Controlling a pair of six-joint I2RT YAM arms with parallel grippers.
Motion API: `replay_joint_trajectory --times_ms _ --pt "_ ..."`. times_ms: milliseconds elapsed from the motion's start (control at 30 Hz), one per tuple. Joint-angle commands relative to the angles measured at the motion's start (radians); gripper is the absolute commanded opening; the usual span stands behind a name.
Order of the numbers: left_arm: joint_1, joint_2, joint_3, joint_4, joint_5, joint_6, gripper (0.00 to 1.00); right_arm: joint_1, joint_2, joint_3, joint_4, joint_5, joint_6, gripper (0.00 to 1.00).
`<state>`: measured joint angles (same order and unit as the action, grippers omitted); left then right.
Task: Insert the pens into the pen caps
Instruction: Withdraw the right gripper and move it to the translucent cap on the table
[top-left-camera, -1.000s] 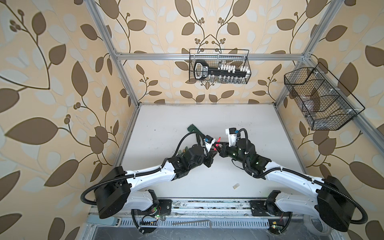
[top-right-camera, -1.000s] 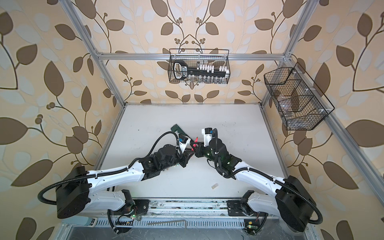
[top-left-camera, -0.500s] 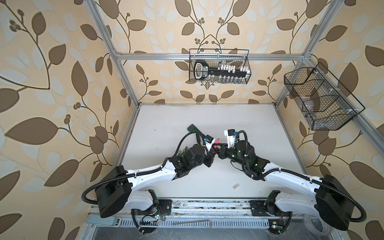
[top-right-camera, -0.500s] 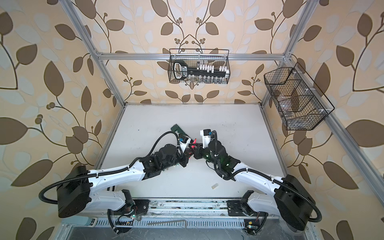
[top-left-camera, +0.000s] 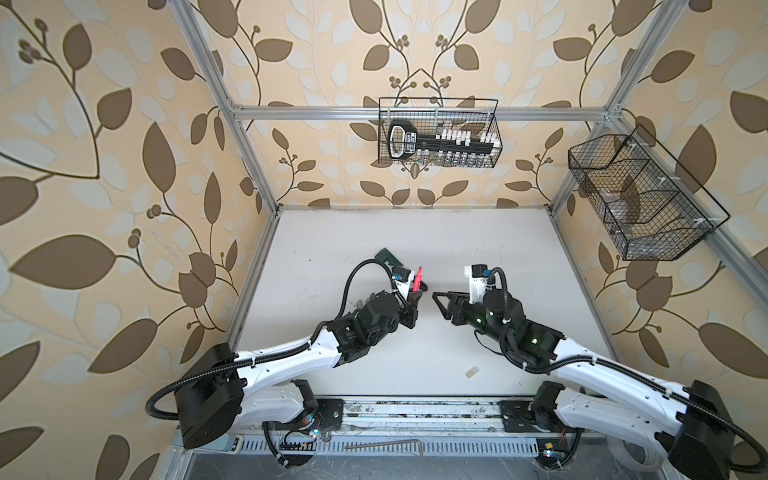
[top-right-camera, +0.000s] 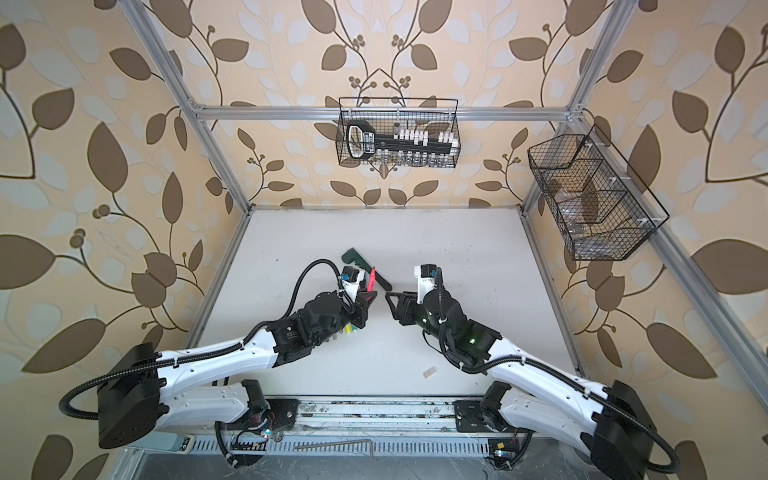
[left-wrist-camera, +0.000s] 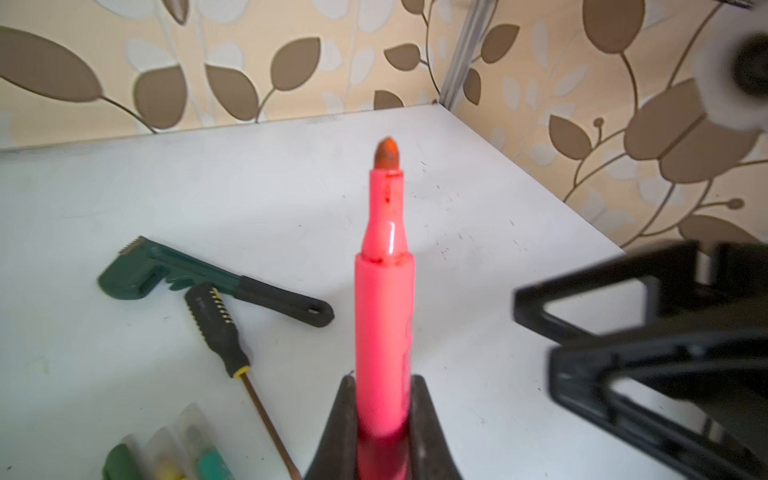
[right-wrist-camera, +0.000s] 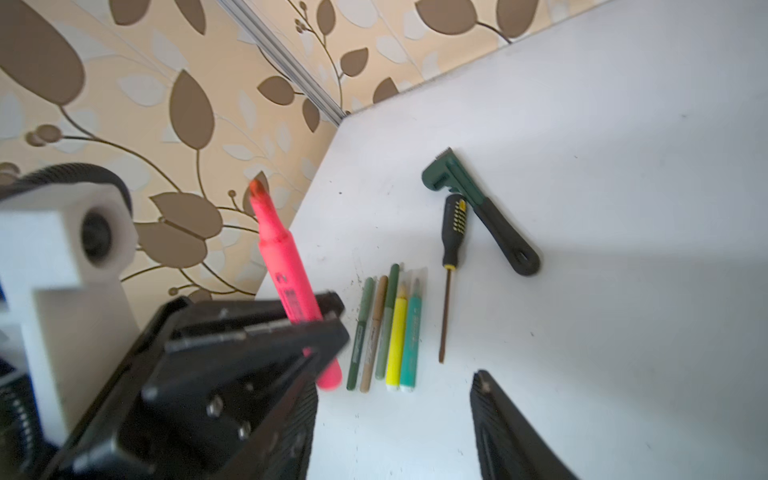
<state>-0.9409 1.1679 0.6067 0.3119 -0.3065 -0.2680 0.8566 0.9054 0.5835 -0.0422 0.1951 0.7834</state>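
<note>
The pink pen's tip (top-left-camera: 420, 270) faces up and the pale cap (top-left-camera: 472, 372) lies free. My open right gripper should keep going toward the pale cap and close around it.
My left gripper (left-wrist-camera: 384, 399) is shut on the lower barrel of the neon pink pen (left-wrist-camera: 384, 316), which stands upright with its bare orange tip up; both top views show this pen (top-left-camera: 418, 279) (top-right-camera: 371, 277) held above the table's middle. My right gripper (right-wrist-camera: 395, 424) is open and holds nothing, a short way to the right of the pen (top-left-camera: 440, 305). Five more pens lie side by side on the table: dark green (right-wrist-camera: 360, 332), gold-brown (right-wrist-camera: 374, 332), grey-green (right-wrist-camera: 388, 320), yellow (right-wrist-camera: 397, 336), teal (right-wrist-camera: 411, 340). One pale pen cap (top-left-camera: 471, 372) lies loose near the front edge.
A dark green wrench (left-wrist-camera: 199, 278) and a black-handled screwdriver (left-wrist-camera: 216, 324) lie just behind the row of pens. Wire baskets hang on the back wall (top-left-camera: 438, 133) and the right wall (top-left-camera: 636, 195). A metal hex key (top-left-camera: 386, 445) rests on the front rail.
The two grippers were together at the pink pen. My right gripper has opened and drawn back to the right, while the left gripper stays shut on the pen.
</note>
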Motion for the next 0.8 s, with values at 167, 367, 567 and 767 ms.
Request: replay_joint_trajectory --times_ms 167,367,567,767 --pt "0.009 -0.036 -0.047 0.123 -0.083 -0.005 0.00 0.265 -0.291 -0.068 -0.668 0.268 0.251 0.59" --pt "0.008 -0.053 -0.047 0.118 -0.078 0.007 0.00 0.381 -0.270 -0.155 -0.730 0.163 0.408 0.58" --pt "0.008 -0.066 -0.048 0.111 -0.073 0.010 0.00 0.483 -0.108 -0.217 -0.612 0.133 0.487 0.59" --pt "0.008 -0.087 -0.051 0.107 -0.067 0.008 0.00 0.484 0.056 -0.213 -0.495 0.125 0.468 0.59"
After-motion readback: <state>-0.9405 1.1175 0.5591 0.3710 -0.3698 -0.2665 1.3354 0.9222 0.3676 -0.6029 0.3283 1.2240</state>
